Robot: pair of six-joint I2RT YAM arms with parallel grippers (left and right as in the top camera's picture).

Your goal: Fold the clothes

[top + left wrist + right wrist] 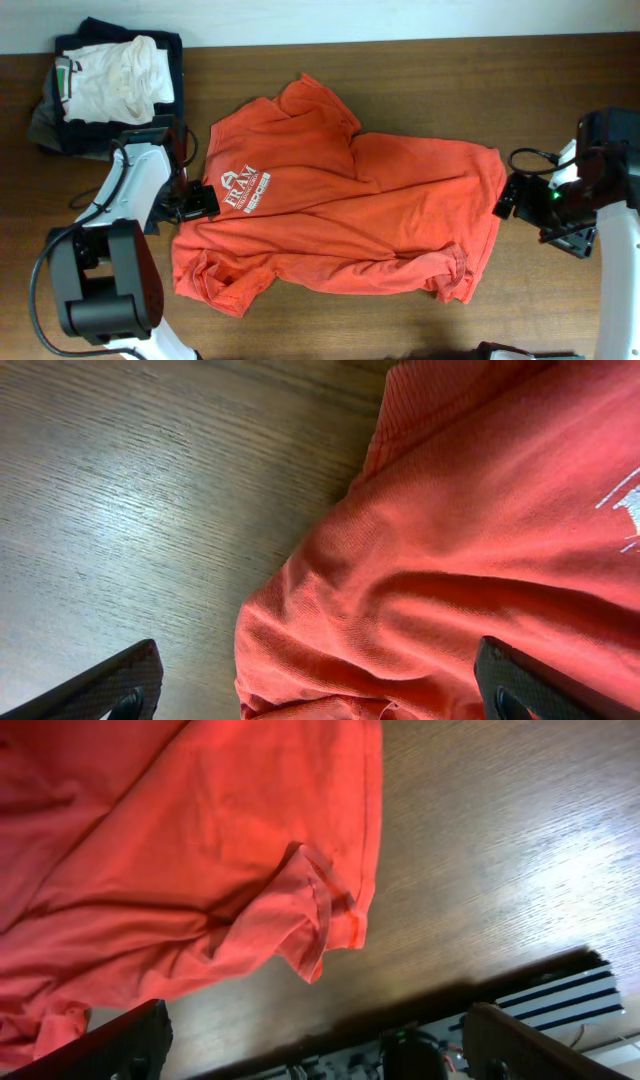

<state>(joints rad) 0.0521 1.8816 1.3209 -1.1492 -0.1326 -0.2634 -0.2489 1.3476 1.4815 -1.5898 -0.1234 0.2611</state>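
Note:
The T-shirt lies wrinkled with bunched sleeves (pixel 452 273) along its near edge, so next my right gripper drags its far corner (pixel 490 160) outward before my left gripper takes a sleeve.
The clothes are one orange-red T-shirt (pixel 340 210) lying crumpled across the middle of the wooden table, its white lettering (pixel 245 188) facing up near the left side. My left gripper (pixel 200 200) hovers at the shirt's left edge. In the left wrist view it (pixel 320 700) is open wide, with a wrinkled fold of the shirt (pixel 470 540) lying loose between the fingers. My right gripper (pixel 508 196) is just off the shirt's right edge. In the right wrist view it (pixel 320 1055) is open over bare wood, with the shirt (pixel 150 840) and a bunched sleeve (pixel 310 910) just ahead of it.
A pile of white, navy and grey folded garments (pixel 110 85) sits at the back left corner. The table's edge (pixel 470 985) runs just under the right gripper, with striped equipment (pixel 560 995) beyond it. Bare wood (pixel 130 510) lies left of the shirt.

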